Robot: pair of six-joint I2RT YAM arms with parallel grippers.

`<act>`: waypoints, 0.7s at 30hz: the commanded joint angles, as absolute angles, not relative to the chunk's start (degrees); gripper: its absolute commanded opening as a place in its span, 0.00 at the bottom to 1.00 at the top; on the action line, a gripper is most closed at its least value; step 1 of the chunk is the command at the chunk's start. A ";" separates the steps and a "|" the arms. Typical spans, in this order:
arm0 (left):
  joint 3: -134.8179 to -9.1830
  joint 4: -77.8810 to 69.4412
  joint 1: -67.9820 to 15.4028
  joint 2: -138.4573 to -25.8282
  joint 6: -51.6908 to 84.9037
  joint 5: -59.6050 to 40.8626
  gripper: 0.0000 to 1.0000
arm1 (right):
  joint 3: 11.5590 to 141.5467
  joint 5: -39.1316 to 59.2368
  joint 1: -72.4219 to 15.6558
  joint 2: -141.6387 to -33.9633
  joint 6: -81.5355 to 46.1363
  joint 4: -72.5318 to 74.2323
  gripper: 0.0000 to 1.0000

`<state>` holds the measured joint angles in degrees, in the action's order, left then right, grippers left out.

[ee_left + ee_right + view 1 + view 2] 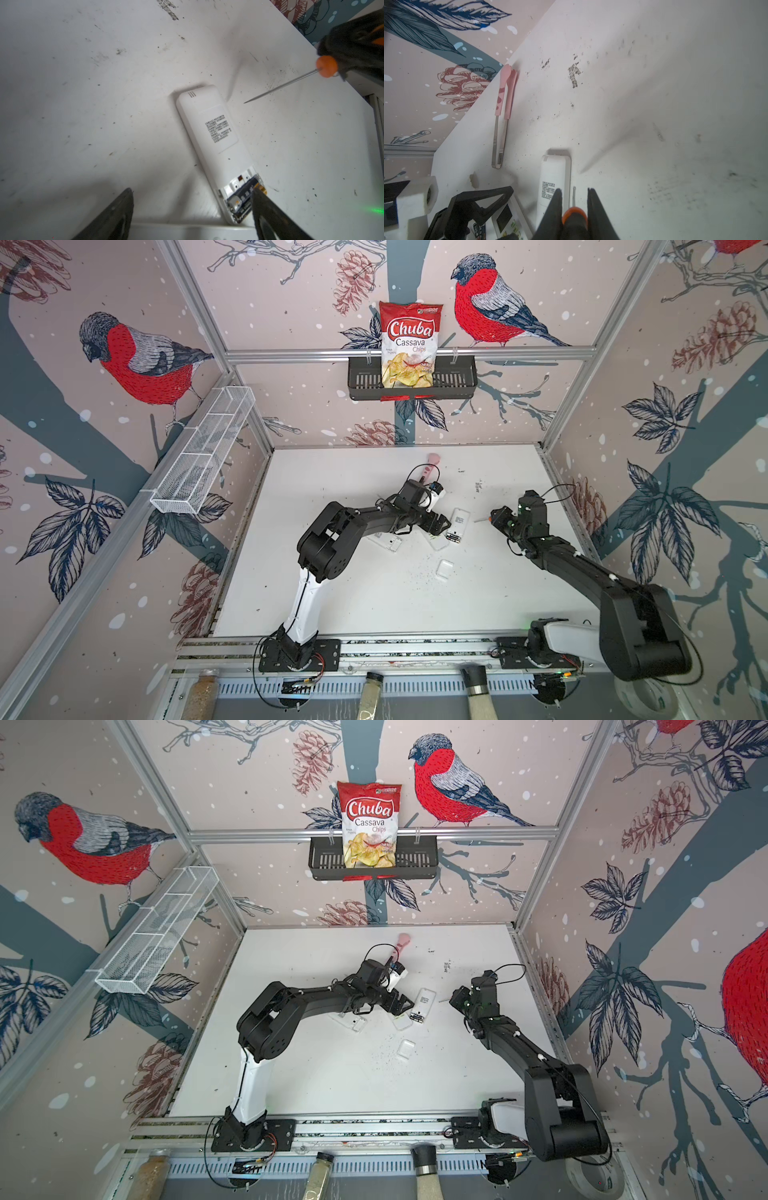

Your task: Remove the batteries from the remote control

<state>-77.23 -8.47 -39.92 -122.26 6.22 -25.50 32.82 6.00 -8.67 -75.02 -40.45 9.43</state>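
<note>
My right gripper's screwdriver points at the remote's side, so next I turn the battery compartment (453, 536) toward the screwdriver and steady the remote with my left gripper.
A white remote control (216, 133) lies face down on the table, with its cover off at one end. Dark batteries (241, 197) with metallic ends sit in the open compartment. My left gripper (192, 190) is open, just above the table beside that end. One of its fingers (270, 216) overlaps the batteries. In both top views the remote control (460, 519) (426, 999) and the batteries (456, 536) (417, 1016) lie between my left gripper (439, 526) and my right gripper (496, 516). My right gripper (575, 189) is shut on an orange-and-black screwdriver (574, 218). The screwdriver's shaft (280, 86) points at the remote's side, apart from it.
A second remote (438, 542) lies face up next to the first, and a third (388, 542) lies partly under my left arm. A small white cover (444, 570) lies nearer the front. Pink-handled tongs (503, 104) rest by the back wall. A chip bag (409, 346) stands in a black wall basket.
</note>
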 commanded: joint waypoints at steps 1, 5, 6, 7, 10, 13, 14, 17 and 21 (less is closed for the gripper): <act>-76.67 -10.21 -39.90 -121.49 7.21 -25.36 0.88 | 34.62 9.01 -8.43 -78.27 -39.64 11.51 0.00; -75.42 -10.13 -39.90 -119.68 6.66 -23.08 0.88 | 35.84 12.45 -8.44 -82.30 -40.24 14.45 0.00; -75.17 -10.02 -39.82 -119.08 6.52 -22.44 0.88 | 36.02 13.41 -8.44 -83.20 -40.49 15.25 0.00; -74.86 -10.02 -39.81 -118.71 6.46 -22.12 0.88 | 36.12 14.23 -8.44 -83.89 -40.67 16.12 0.00; -73.88 -10.36 -39.81 -117.37 6.43 -21.06 0.89 | 36.87 16.54 -8.61 -86.12 -41.20 18.18 0.00; -73.11 -10.72 -39.81 -116.31 6.62 -20.52 0.89 | 37.87 18.01 -9.08 -87.93 -41.40 19.60 0.00; -72.94 -10.72 -39.81 -116.04 6.60 -20.51 0.89 | 38.42 18.34 -9.35 -88.59 -41.33 19.82 0.00; -72.87 -10.73 -39.81 -115.95 6.69 -20.92 0.89 | 39.82 19.66 -9.84 -90.53 -41.23 20.38 0.00; -74.26 -10.31 -40.07 -117.21 6.79 -21.38 0.88 | 40.10 19.74 -9.60 -89.76 -40.98 20.05 0.00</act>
